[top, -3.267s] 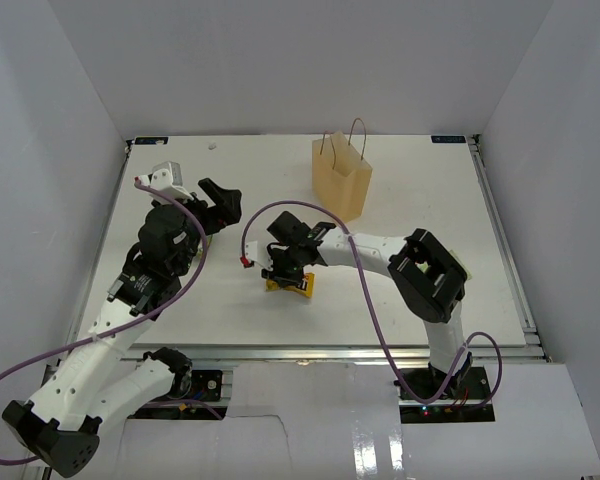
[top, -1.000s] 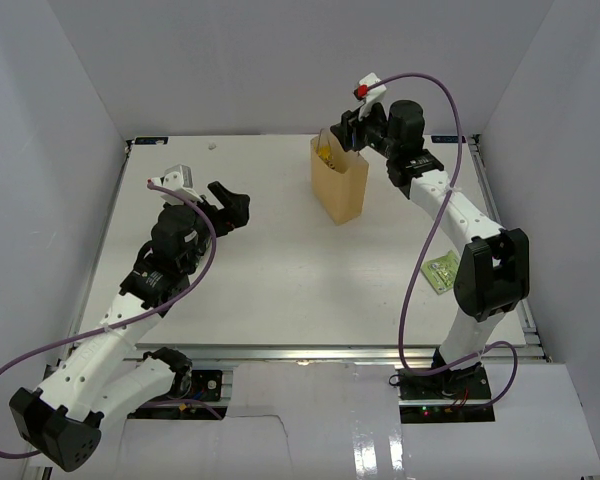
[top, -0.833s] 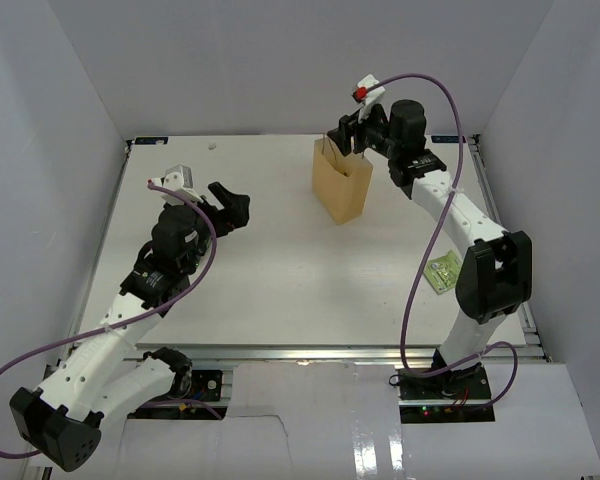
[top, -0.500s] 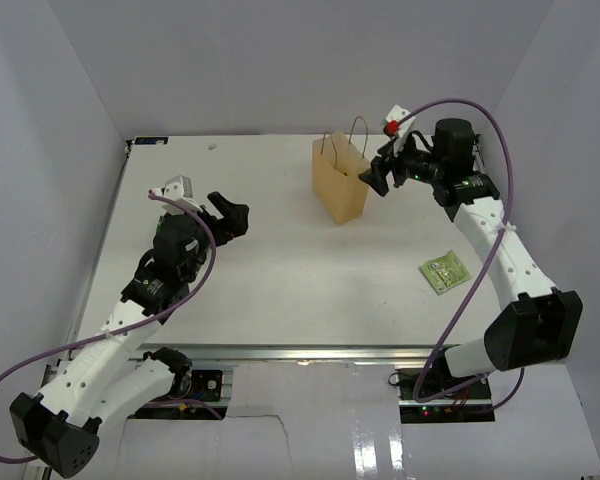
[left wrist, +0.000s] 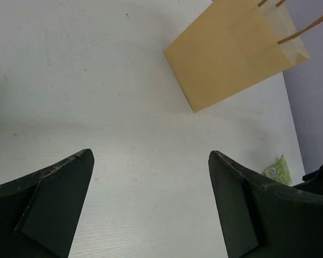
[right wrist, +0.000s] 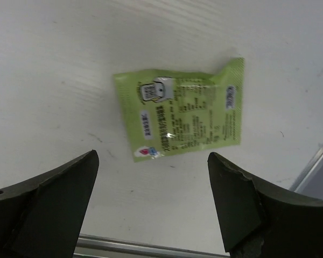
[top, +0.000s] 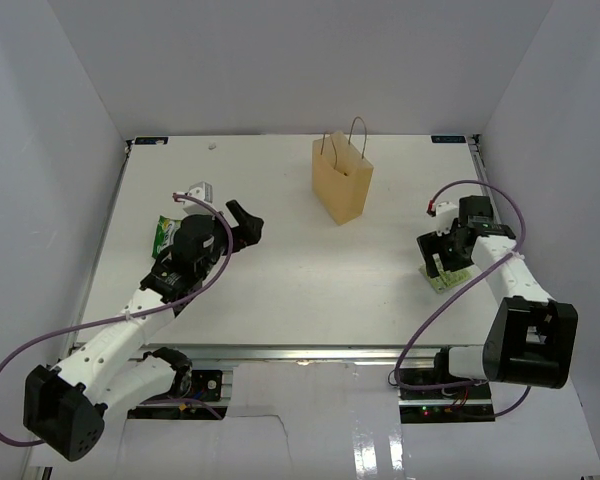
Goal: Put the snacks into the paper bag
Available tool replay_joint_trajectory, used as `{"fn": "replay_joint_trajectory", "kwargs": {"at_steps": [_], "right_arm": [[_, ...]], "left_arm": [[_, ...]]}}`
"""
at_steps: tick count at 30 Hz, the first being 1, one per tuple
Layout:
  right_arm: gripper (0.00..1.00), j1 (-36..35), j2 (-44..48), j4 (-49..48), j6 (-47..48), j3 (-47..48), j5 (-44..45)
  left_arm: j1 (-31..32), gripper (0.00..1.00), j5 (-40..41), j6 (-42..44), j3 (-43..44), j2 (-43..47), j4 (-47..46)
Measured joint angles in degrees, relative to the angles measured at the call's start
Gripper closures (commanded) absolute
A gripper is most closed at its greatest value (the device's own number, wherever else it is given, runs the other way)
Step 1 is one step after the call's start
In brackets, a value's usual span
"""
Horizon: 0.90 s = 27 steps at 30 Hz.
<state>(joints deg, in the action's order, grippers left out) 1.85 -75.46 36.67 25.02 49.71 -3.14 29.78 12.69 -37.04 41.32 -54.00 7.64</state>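
Observation:
The green-and-white snack packet (right wrist: 180, 110) is free and centred ahead of my right gripper's open fingers, so that gripper should keep going down and close on the printed middle (right wrist: 177, 123) of the packet.
The tan paper bag (top: 342, 185) stands upright at the back middle of the table, its handles up; the left wrist view shows it too (left wrist: 231, 51). One green-and-white snack packet (top: 446, 274) lies flat near the right edge. My right gripper (top: 438, 260) hovers just over it, open, with nothing between its fingers. In the right wrist view that packet (right wrist: 180, 115) lies just beyond the wide-apart fingertips (right wrist: 152, 156). A second green snack (top: 164, 234) lies at the left, behind my left arm. My left gripper (top: 248, 224) is open and empty above bare table (left wrist: 151, 156).
White walls close in the table on three sides. A metal rail (right wrist: 151, 247) runs along the table's near edge, close under the right gripper. The table's right border (top: 508, 260) lies just beyond the right-hand packet. Purple cables trail from both arms.
My right arm swung from the bag's mouth out to the right and down over the green packet, its jaws opening. The yellow packet it carried is gone from view. My left arm shifted slightly rightward.

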Motion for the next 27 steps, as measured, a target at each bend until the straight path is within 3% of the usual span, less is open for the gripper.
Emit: {"fn": "replay_joint_trajectory", "kwargs": {"at_steps": [9,21,24,27], "right_arm": [[0.05,10.8,-7.4,0.7,7.7,2.4,-5.0],[0.09,12.3,-17.6,-2.6,17.2,4.5,-9.2],[0.14,12.3,-17.9,-4.3,17.5,4.5,-9.0],[0.27,12.4,-18.1,-5.7,17.7,4.3,-9.1]], "left_arm": [[0.0,0.02,-2.7,-2.0,-2.8,1.3,-1.2],[0.0,0.02,-2.6,-3.5,-4.3,4.5,-1.2],[0.0,0.02,-2.6,-3.5,-4.3,4.5,-1.2],[0.0,0.02,-2.6,-3.5,-4.3,4.5,-1.2]]}}
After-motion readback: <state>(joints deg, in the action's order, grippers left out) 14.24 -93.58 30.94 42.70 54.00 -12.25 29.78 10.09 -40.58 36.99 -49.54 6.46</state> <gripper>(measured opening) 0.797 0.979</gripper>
